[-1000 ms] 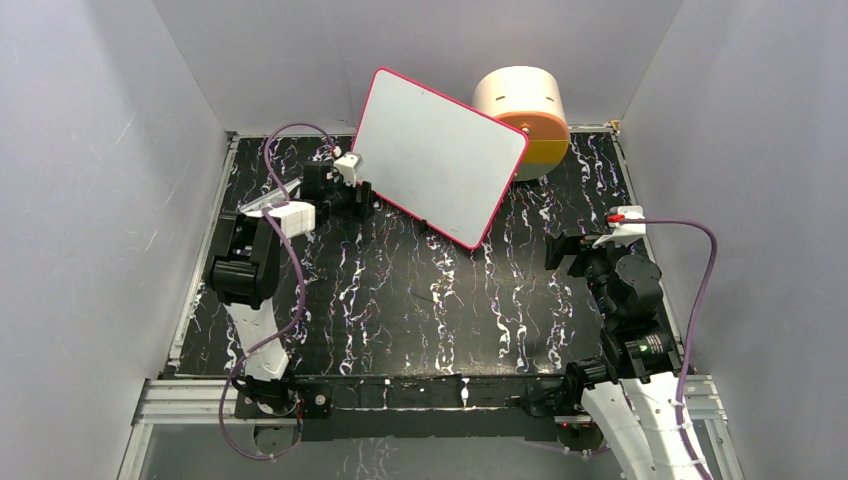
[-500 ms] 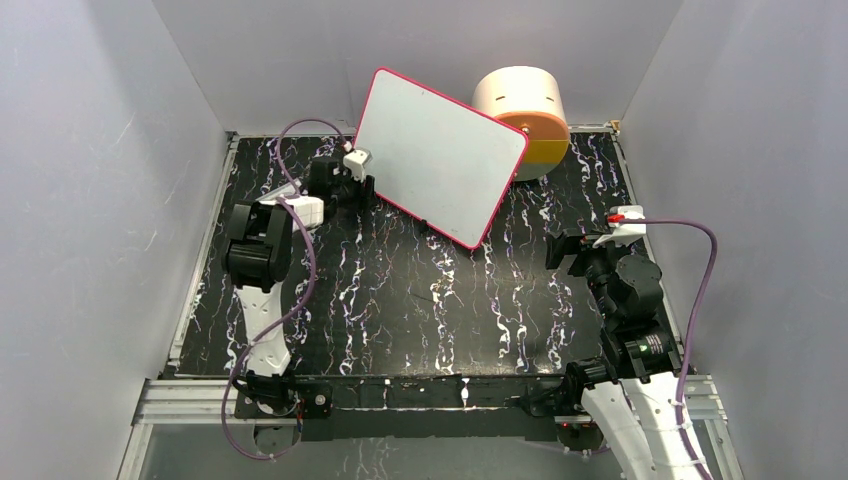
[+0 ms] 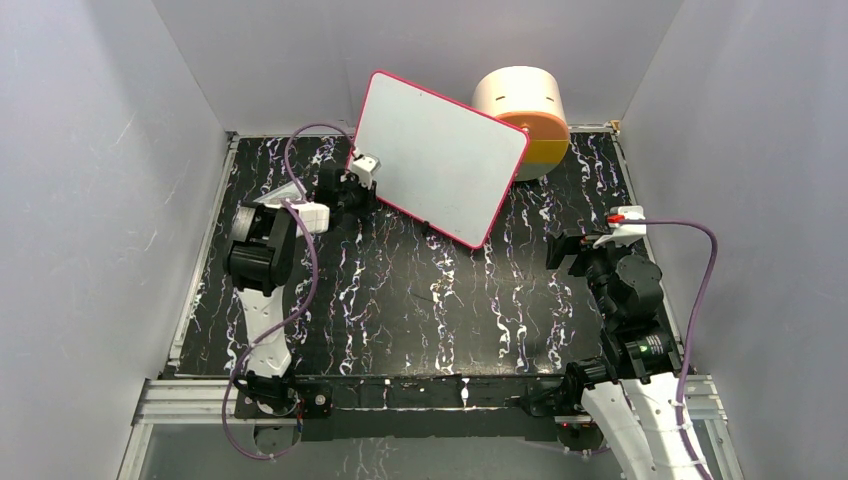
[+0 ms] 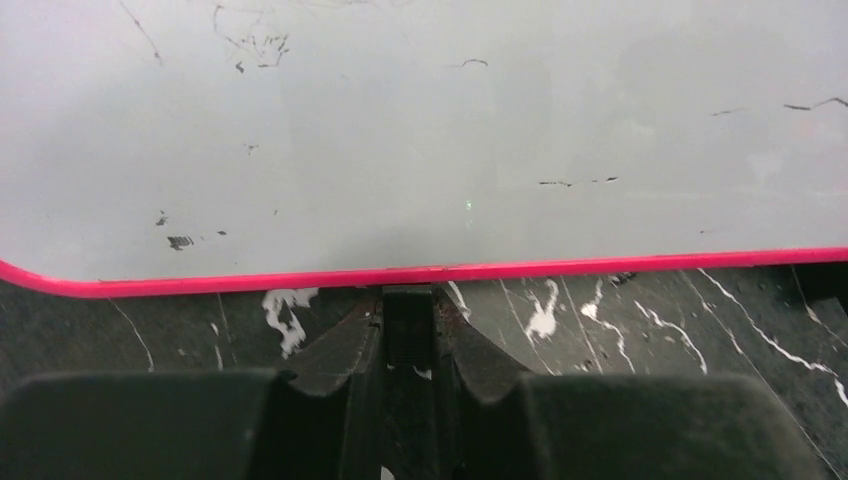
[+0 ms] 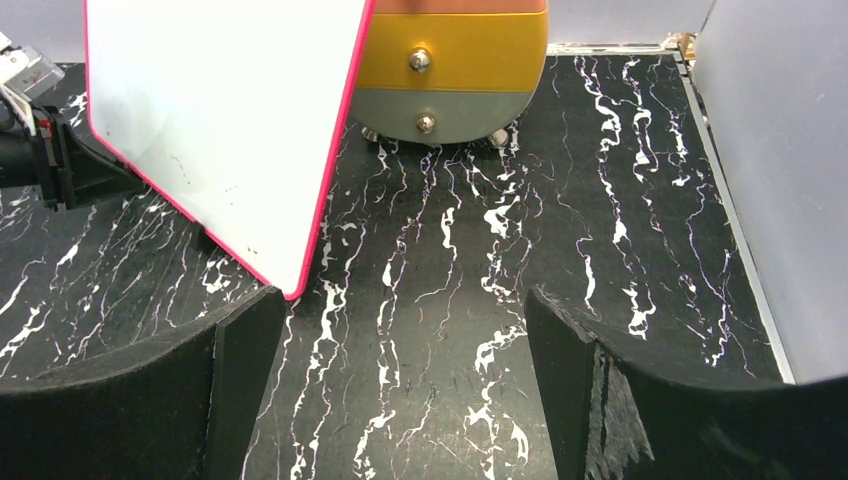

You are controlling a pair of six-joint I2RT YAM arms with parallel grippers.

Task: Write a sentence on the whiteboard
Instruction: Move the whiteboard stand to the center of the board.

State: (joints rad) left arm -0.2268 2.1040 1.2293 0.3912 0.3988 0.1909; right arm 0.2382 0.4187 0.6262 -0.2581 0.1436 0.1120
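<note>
The robot's left gripper has hold of the black ribbed piece (image 4: 408, 322) at the whiteboard's rearward end, so the robot should go on pulling toward the open table front (image 3: 402, 276) until the whiteboard faces forward.
The whiteboard (image 3: 440, 155) stands tilted at the back of the table, white with a pink frame (image 4: 500, 270). Its face (image 4: 420, 130) carries only faint black specks; the sentence is not in view. My left gripper (image 3: 366, 192) is at the board's lower left edge. Its jaws (image 4: 408, 300) have closed narrow on a small black ribbed piece (image 4: 408, 325) right under the frame. My right gripper (image 3: 560, 250) hovers at the right, well apart from the board, and stands wide open (image 5: 400, 330) over bare table. The board's lower corner (image 5: 295, 285) lies just beyond its left finger.
A round cream and orange drum (image 3: 522, 105) stands behind the board at the back right, also seen as a yellow and grey drum (image 5: 450, 70) in the right wrist view. Grey walls close in the black marbled table (image 3: 430, 300) on three sides.
My left arm has moved right and forward to the board's lower left edge, and its jaws have closed from wide to narrow. The board has turned slightly, and my right arm has stayed put.
</note>
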